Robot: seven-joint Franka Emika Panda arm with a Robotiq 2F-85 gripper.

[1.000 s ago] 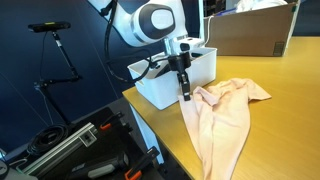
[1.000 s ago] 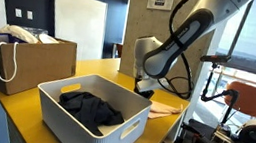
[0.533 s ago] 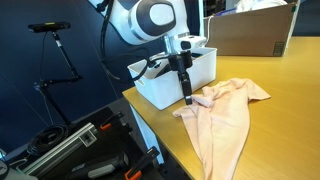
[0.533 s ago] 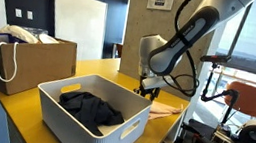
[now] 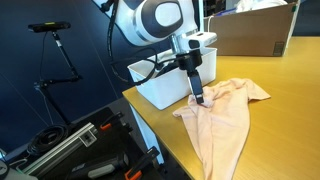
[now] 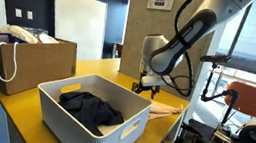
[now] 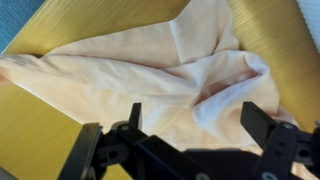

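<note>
My gripper keeps going down, as a raised fold of the peach-coloured cloth (image 7: 222,100) lies between my open fingers, until they surround that fold (image 5: 207,103), and then close.
A peach-coloured cloth (image 5: 224,115) lies crumpled on the yellow table (image 5: 290,90), one end hanging over the near edge. In the wrist view the cloth (image 7: 150,75) fills most of the picture, with a raised fold between the fingers. My gripper (image 5: 198,97) hangs just above the cloth's left part, beside the white bin (image 5: 165,88). Its jaws stand wide open (image 7: 195,122) and hold nothing; the cloth rests on the table below them. Another exterior view shows the gripper (image 6: 146,85) behind the bin's far corner.
The white bin (image 6: 89,132) holds dark clothes (image 6: 88,105). A brown cardboard box (image 6: 18,61) with a bag handle stands at the table's back. Black equipment cases (image 5: 80,150) and a camera stand (image 5: 55,60) sit beside the table. An orange chair (image 6: 250,99) stands nearby.
The gripper has opened and let go of the cloth, then risen and shifted a little to the right. The cloth has settled flatter on the table.
</note>
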